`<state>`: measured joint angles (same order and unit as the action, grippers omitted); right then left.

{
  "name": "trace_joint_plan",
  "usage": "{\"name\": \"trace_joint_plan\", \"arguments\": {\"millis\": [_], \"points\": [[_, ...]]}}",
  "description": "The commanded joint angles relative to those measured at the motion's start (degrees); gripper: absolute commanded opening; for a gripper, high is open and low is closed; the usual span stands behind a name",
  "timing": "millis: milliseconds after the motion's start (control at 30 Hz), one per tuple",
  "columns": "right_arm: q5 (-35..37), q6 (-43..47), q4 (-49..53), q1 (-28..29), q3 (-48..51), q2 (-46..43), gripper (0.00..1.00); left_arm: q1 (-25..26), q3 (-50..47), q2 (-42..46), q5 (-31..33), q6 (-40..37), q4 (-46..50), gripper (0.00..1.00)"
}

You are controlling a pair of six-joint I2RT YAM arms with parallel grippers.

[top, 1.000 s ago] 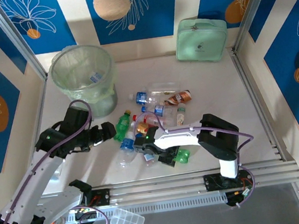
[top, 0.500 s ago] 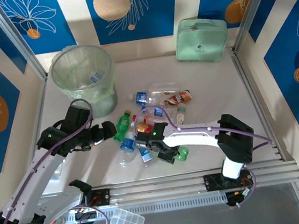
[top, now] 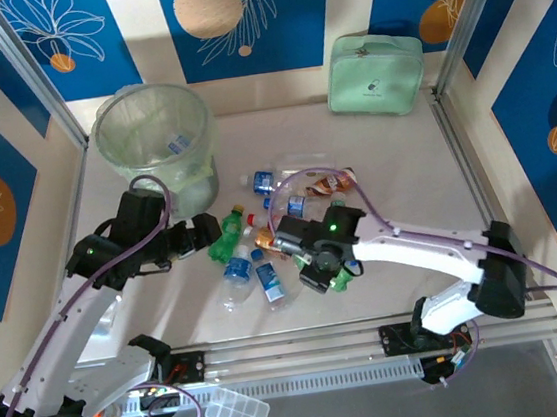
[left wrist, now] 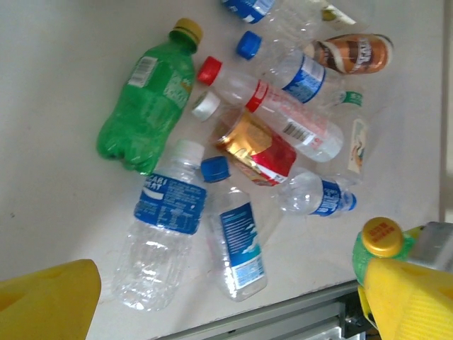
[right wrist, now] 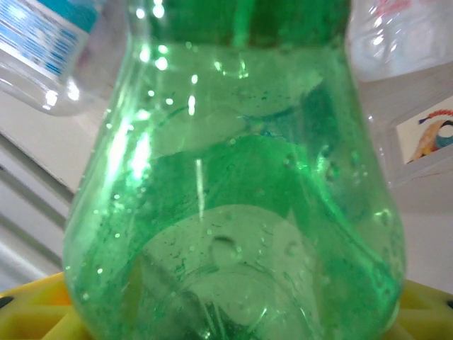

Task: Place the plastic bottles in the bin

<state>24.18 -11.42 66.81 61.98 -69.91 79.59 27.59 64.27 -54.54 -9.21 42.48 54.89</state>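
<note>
The robot's right gripper holds a green bottle by its body and its yellow cap is free, so the left gripper keeps going toward that cap and closes there.
Several plastic bottles lie in a heap mid-table. In the left wrist view I see a green one with a yellow cap, five clear blue-labelled ones and a red-capped one. My right gripper is shut on a second green bottle, held just above the table at the heap's near edge; its body stands between the yellow fingers. My left gripper is open beside the lying green bottle, nothing between its fingers. The bin stands at the far left with one bottle inside.
A mint-green zippered case leans against the back wall at the right. A clear compartment box lies below the table's front rail. Metal frame rails run along both sides.
My right arm has stretched out, its elbow swinging right, and the gripper has carried the green bottle up and to the right. The left gripper has edged nearer the lying green bottle.
</note>
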Motion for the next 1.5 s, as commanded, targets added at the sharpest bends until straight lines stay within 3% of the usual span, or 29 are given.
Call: {"name": "trace_joint_plan", "arguments": {"millis": [0, 367, 700, 1033, 1267, 1367, 1467], "points": [[-6.71, -1.46, -0.89, -2.72, -3.8, -3.58, 0.62, -0.44, 1.38, 0.78, -3.4, -2.95, -4.8, 0.95], [-27.89, -7.29, -11.17, -16.36, -12.11, -9.4, 0.62, 3.69, 2.56, -0.63, -12.14, -7.98, -14.65, 0.98], [-45.12, -17.92, -26.87, -27.02, -10.36, -12.69, 0.62, 10.52, 2.46, -4.63, -19.07, -6.65, -28.38, 0.99], [-50.31, -22.52, -34.52, -29.0, -8.98, -13.41, 0.63, 12.84, -1.82, -6.92, -27.48, -1.62, -49.15, 1.0], [-51.74, -18.02, -32.15, -28.72, -9.18, -13.84, 0.63, 11.14, 1.34, -4.59, -21.26, -8.7, -43.87, 0.99], [-51.66, -14.33, -29.5, -27.6, -9.13, -14.03, 0.63, 9.21, 3.85, -4.42, -18.92, -8.35, -43.43, 1.0], [-50.27, -10.42, -26.31, -25.21, -9.41, -13.57, 0.63, 8.23, 7.24, -7.84, -20.69, -5.96, -44.03, 1.0]]}}
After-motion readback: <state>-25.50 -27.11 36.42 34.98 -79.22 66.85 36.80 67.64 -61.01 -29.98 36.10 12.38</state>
